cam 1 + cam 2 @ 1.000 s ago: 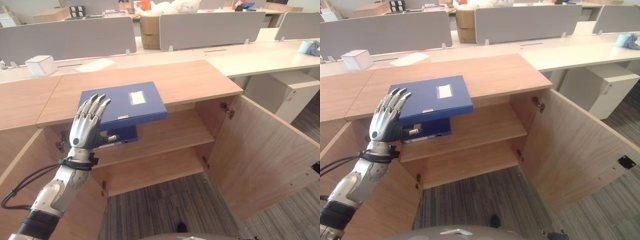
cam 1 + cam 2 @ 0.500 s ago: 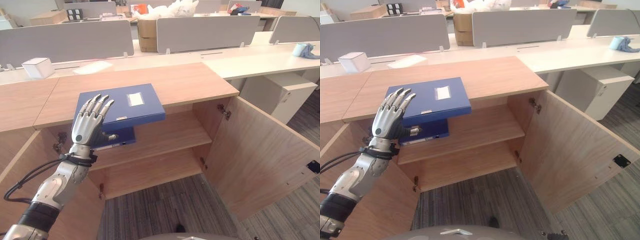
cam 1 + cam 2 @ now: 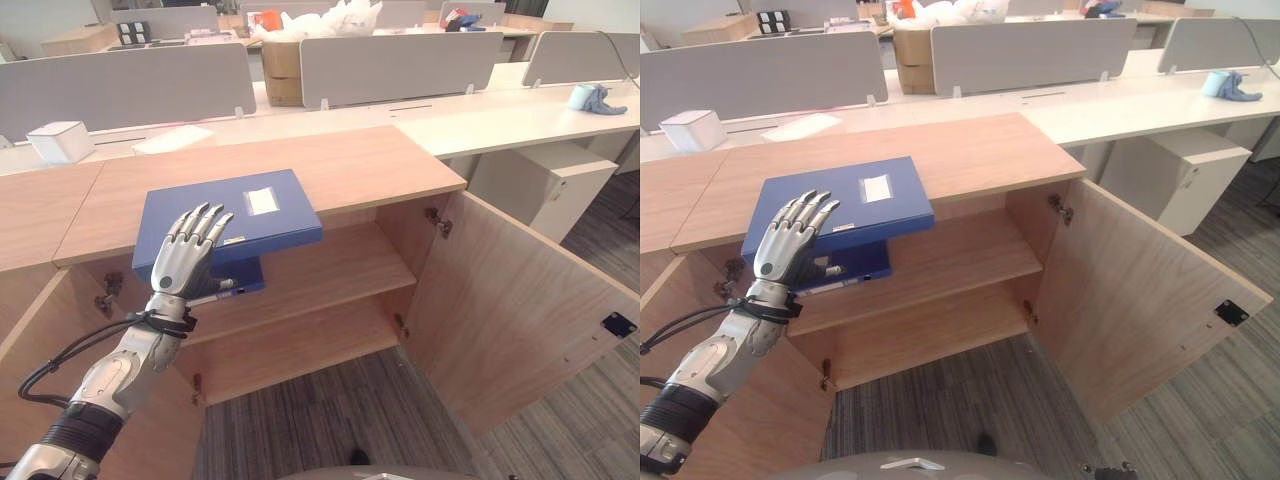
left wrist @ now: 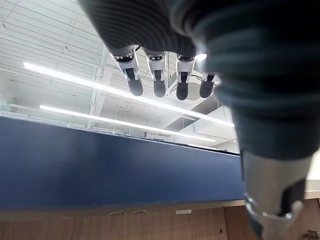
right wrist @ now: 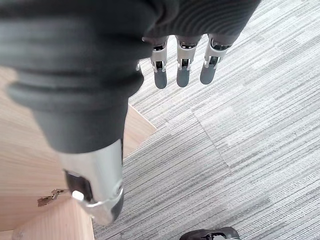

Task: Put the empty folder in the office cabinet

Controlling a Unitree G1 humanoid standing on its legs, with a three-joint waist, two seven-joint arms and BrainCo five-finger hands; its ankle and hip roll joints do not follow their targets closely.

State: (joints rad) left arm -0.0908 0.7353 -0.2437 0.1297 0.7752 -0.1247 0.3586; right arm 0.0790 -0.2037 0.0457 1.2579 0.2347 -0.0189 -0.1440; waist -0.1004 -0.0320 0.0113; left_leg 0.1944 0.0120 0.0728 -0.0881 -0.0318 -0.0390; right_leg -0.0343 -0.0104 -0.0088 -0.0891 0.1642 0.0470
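Observation:
I expect the blue folder [image 3: 228,192] to stay flat and closed when I carry it onto the shelf, because the jutting near edge [image 3: 282,243] stays straight past the front of the cabinet.
A blue folder [image 3: 262,203] lies flat on the wooden cabinet top [image 3: 370,160], its near edge jutting past the front. My left hand [image 3: 183,265] is raised before the folder's near left corner, open, with straight fingers [image 4: 159,75] reaching over its blue edge [image 4: 100,170]; I cannot tell whether it touches. Just below, a second blue folder [image 3: 243,272] sits on the upper shelf [image 3: 340,265], close to the thumb. My right hand [image 5: 182,65] hangs open above the carpet beside the cabinet.
Both cabinet doors stand open: the right door [image 3: 520,310] swings far out, the left door [image 3: 760,420] is under my left arm. The lower shelf [image 3: 300,340] is bare. Behind lie white desks with grey dividers, a white box [image 3: 58,140] and a pedestal unit [image 3: 530,175].
The camera has moved, shifting the whole picture left. My left hand has edged slightly right along the folder's front edge and a little lower. The folder stays put.

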